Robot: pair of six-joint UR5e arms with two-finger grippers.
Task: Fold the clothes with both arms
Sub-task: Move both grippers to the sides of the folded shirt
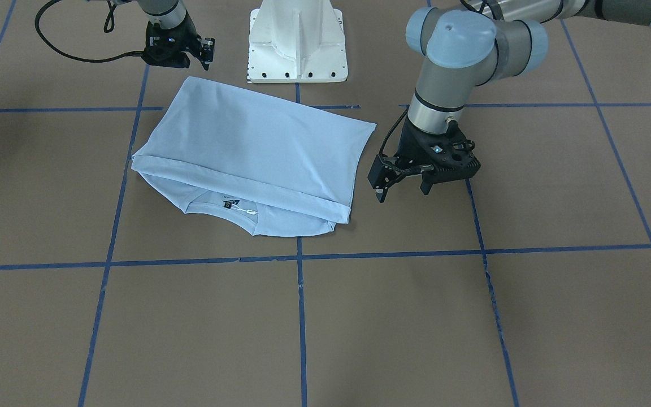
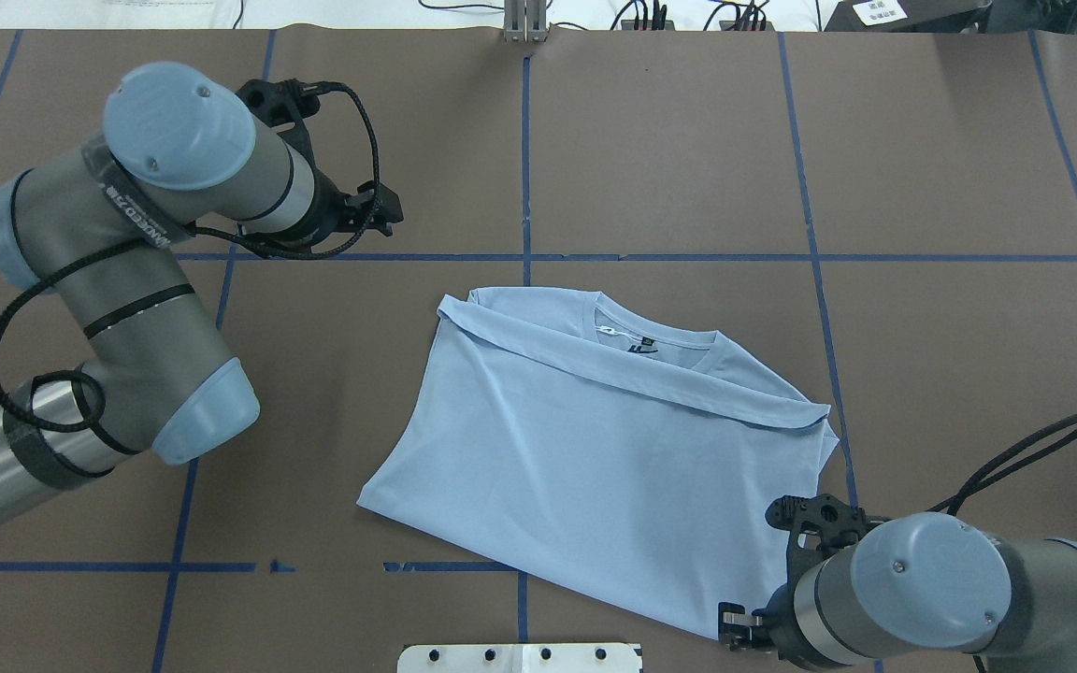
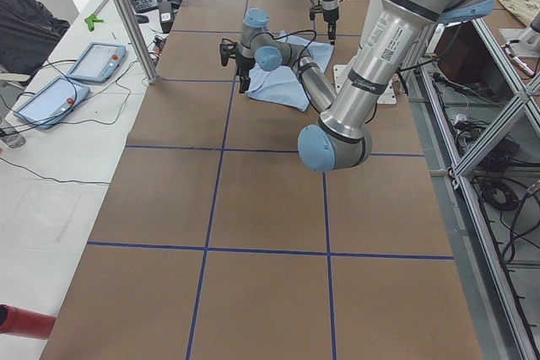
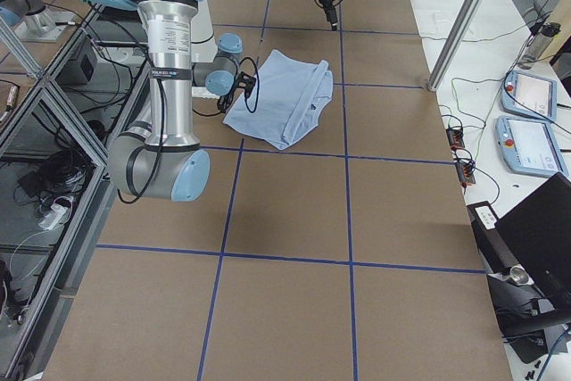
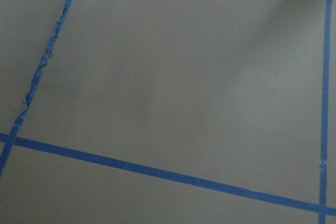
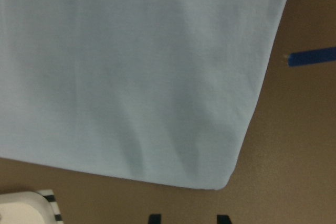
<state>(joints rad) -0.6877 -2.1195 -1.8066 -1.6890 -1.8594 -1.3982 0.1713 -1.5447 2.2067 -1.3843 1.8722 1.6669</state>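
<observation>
The hem (image 1: 242, 187) lies flat over the collar side, so I expect the pale blue T-shirt (image 1: 259, 139) to swing round in one piece, still folded, when I drag its corner.
The clothes are one pale blue T-shirt (image 1: 252, 147) (image 2: 595, 439), lying folded flat on the brown table with the hem laid over towards the collar (image 2: 637, 336). A black label and a white tag show inside the collar. My left gripper (image 1: 402, 192) (image 2: 387, 210) hangs open just off the shirt's side edge, apart from the cloth and holding nothing. My right gripper (image 1: 181, 59) (image 2: 739, 631) hovers open by the folded corner nearest the robot's base. In the right wrist view its two fingertips (image 6: 154, 219) stand apart, just off that corner of the shirt (image 6: 131, 66).
The white pedestal base (image 1: 297, 39) (image 2: 520, 657) stands close behind the shirt's near fold. Blue tape lines (image 5: 157, 171) grid the brown table. Teach pendants (image 3: 93, 61) lie on the white bench alongside the table, with aluminium posts (image 4: 455, 24) beside it.
</observation>
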